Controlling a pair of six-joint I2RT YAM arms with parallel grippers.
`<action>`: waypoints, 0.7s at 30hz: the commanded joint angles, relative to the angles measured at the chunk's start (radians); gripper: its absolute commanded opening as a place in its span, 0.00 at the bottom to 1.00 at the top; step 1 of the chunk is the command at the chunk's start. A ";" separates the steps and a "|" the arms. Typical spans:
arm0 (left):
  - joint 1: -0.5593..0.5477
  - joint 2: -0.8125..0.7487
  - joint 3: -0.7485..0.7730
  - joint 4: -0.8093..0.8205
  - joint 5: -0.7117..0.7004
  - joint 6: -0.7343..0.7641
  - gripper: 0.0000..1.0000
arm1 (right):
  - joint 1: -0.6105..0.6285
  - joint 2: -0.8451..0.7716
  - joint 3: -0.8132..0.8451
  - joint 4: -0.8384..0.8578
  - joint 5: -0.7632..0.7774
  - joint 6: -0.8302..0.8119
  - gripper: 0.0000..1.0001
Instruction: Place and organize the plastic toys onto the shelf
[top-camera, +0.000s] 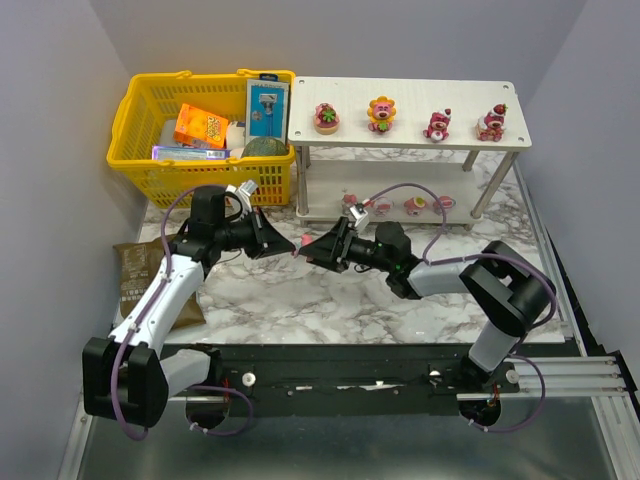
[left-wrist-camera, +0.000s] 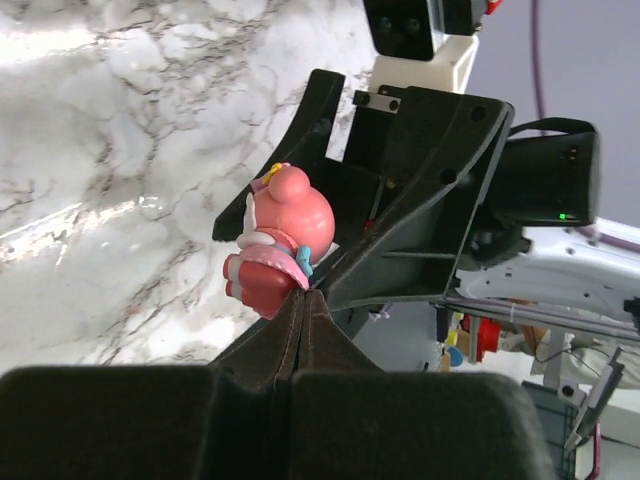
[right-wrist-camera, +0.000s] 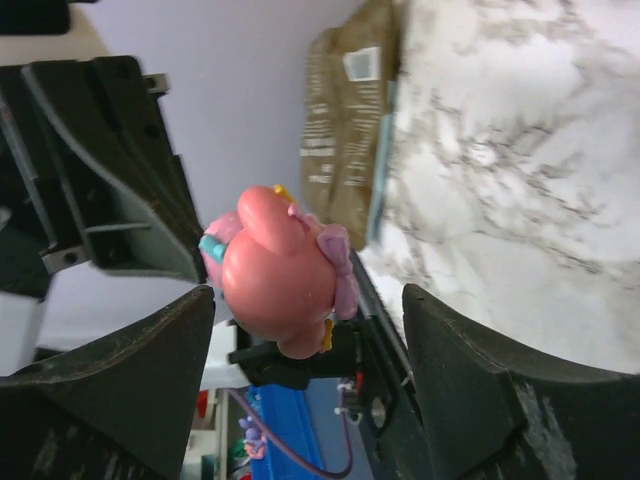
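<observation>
My right gripper should take the toy's head (left-wrist-camera: 303, 218) and put the toy down before shelving it, as my left gripper pinches the pink toy by its lower edge (left-wrist-camera: 284, 281).
A pink bear-like toy (top-camera: 297, 243) hangs above the marble tabletop between my two grippers. My left gripper (left-wrist-camera: 303, 293) is shut, pinching the toy (left-wrist-camera: 285, 240) by its lower edge at the very fingertips. My right gripper (right-wrist-camera: 308, 300) faces it, open, with one finger on each side of the toy (right-wrist-camera: 280, 275) and a gap on both sides. The white two-tier shelf (top-camera: 410, 100) stands at the back right. On its top sit several toys, among them a yellow-petalled one (top-camera: 381, 113) and a pink bear (top-camera: 437, 124). More toys (top-camera: 415, 205) sit on the lower tier.
A yellow mesh basket (top-camera: 150, 150) at the back left holds an orange box (top-camera: 200, 125) and other packaged goods. A brown packet (top-camera: 135, 275) lies at the table's left edge under the left arm. Grey walls close in on both sides.
</observation>
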 joint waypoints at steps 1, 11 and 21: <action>0.005 -0.025 0.027 0.011 0.116 -0.032 0.00 | -0.008 0.039 -0.044 0.434 -0.073 0.109 0.80; 0.005 -0.044 0.013 0.048 0.161 -0.073 0.00 | -0.013 0.025 -0.048 0.428 -0.073 0.095 0.81; 0.005 -0.045 0.010 0.051 0.161 -0.078 0.00 | -0.015 -0.026 -0.076 0.379 -0.036 0.064 0.50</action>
